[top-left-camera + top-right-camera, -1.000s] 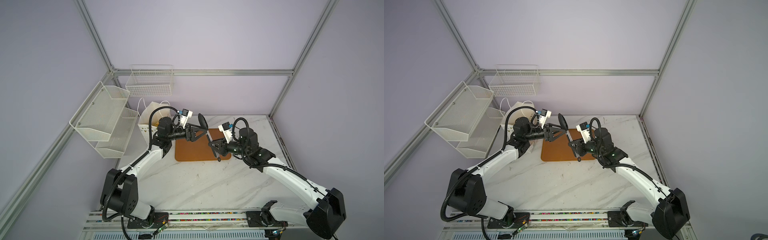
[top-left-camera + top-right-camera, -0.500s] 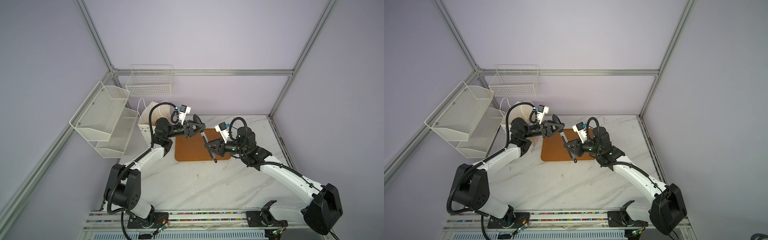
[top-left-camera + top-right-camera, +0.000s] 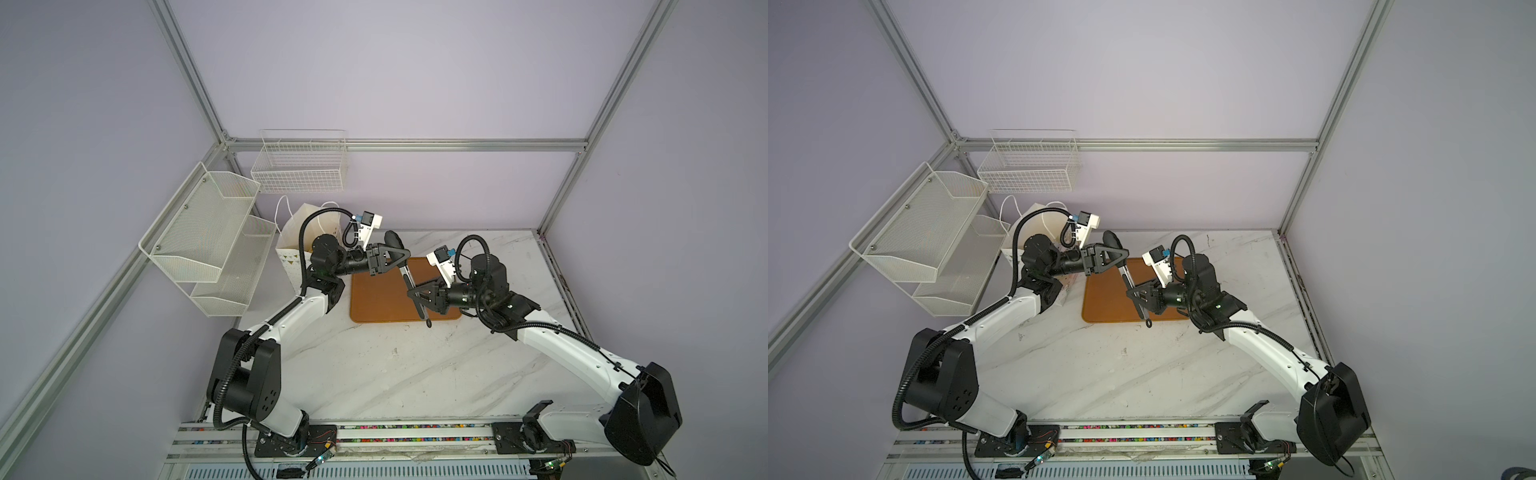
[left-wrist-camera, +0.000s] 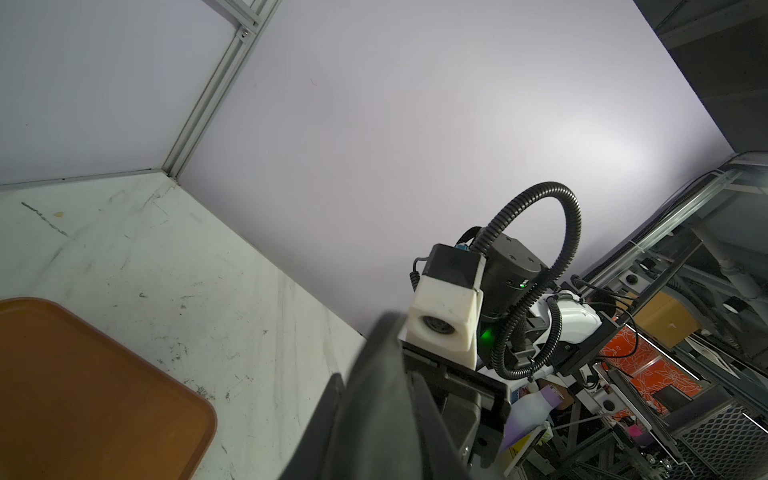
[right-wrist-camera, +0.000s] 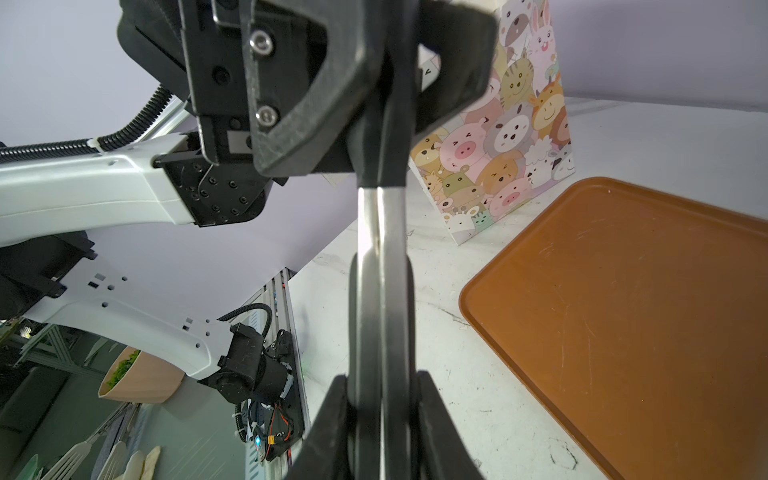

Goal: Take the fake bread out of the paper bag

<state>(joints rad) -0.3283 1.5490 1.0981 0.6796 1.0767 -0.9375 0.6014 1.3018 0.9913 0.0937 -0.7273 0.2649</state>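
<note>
My right gripper should open and close deeper [image 3: 412, 284] on the tongs' handle [image 5: 382, 384] while my left gripper keeps the tongs' head steady, because the handle sits shallow at the ends of my right gripper's fingers.
The white paper bag [image 3: 291, 235] [image 3: 1036, 220] stands at the back left of the table; its cartoon-animal side [image 5: 511, 137] faces the right wrist camera. The fake bread is hidden; the bag's inside does not show. A pair of metal tongs [image 3: 405, 277] [image 3: 1126, 277] [image 5: 380, 232] with a black head hangs over the orange-brown tray [image 3: 374, 301] [image 3: 1104, 305] [image 4: 83, 395] [image 5: 623, 311]. My left gripper [image 3: 400, 258] [image 3: 1120, 258] [image 4: 380, 415] is shut on the tongs' black head. My right gripper [image 3: 416, 297] [image 3: 1136, 297] [image 5: 382, 415] is shut on their metal handle lower down.
A white wire basket [image 3: 299, 166] hangs on the back wall above the bag. A two-tier mesh shelf [image 3: 208, 226] is on the left wall beside the bag. The arms' mounting rail [image 3: 374, 432] runs along the front edge of the marble table [image 3: 415, 374].
My left gripper stood open around the tongs' black head a second ago and has closed on it. The right gripper has kept its grip on the handle and shifted slightly.
</note>
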